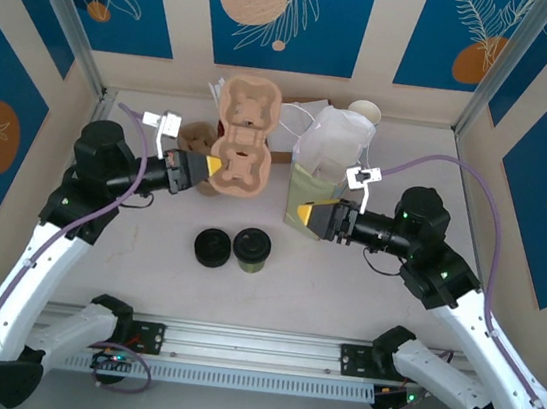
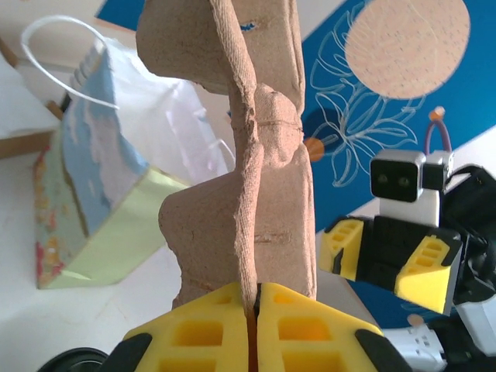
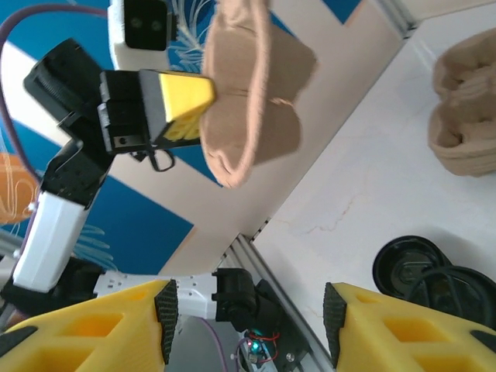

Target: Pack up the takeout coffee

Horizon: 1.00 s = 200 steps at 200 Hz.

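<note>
I keep moving my left gripper toward my open right gripper (image 1: 304,213), which the cup carrier's free edge (image 1: 266,173) is facing, and let go once my right gripper grips that edge.
The takeout coffee (image 1: 251,249), a short cup with a black lid and olive sides, stands upright on the table near the front middle. In the right wrist view its lid (image 3: 457,288) peeks out by my right fingertip. My left gripper (image 1: 213,166) is shut on the edge of a brown pulp cup carrier (image 1: 245,135), held up above the table; the left wrist view shows the carrier (image 2: 248,178) pinched between the yellow fingertips (image 2: 201,333). My right gripper (image 1: 303,213) hangs open in front of the paper bag (image 1: 338,137), with nothing between its fingers (image 3: 93,329).
A flat black disc (image 1: 212,248) lies just left of the coffee. A second brown pulp piece (image 1: 199,137) sits behind my left gripper. A white cup (image 1: 364,111) stands behind the bag by the back wall. The bag's handle (image 2: 70,54) stands up.
</note>
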Motion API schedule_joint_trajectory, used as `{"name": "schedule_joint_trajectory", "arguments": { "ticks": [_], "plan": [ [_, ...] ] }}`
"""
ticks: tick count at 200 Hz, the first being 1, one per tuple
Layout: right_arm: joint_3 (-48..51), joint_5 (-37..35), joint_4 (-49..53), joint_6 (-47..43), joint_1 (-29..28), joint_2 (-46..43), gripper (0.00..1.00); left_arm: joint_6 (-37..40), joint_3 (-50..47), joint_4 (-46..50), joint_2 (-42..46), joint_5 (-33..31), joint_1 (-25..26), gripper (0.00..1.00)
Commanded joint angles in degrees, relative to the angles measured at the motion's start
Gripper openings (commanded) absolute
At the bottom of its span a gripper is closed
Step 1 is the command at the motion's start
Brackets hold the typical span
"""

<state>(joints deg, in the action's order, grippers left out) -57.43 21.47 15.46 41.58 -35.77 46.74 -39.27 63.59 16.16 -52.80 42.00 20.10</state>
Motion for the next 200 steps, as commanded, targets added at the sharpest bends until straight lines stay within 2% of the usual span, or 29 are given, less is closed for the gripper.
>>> {"name": "schedule_joint_trajectory", "arguments": {
  "ticks": [1,25,48,129,180,200],
  "plan": [
    [-3.3,-0.2,-2.2,-5.8,-2.9,0.7,0.56,0.1,-2.0,-5.6,1.1,3.4,2.1,0.07],
    [-5.0,-0.6,-1.0,-7.0,-4.7,2.5,0.56,0.3,-3.2,-8.8,1.7,5.0,4.9,0.08],
    [-5.7,-1.3,-0.8,-7.0,-5.9,3.3,0.56,2.0,-2.9,-8.7,2.0,3.7,7.5,0.08],
    [-6.4,-4.7,0.9,-7.2,-7.8,2.4,0.48,1.9,-2.7,-10.2,0.9,1.8,11.0,0.08],
    [-5.9,-4.8,0.0,-6.8,-8.3,2.4,0.27,1.8,-2.8,-11.3,1.0,0.7,12.2,0.08],
    [-5.8,-5.3,0.0,-6.8,-8.4,2.1,0.25,1.9,-2.9,-11.6,1.0,0.3,12.7,0.08]
  ]
}}
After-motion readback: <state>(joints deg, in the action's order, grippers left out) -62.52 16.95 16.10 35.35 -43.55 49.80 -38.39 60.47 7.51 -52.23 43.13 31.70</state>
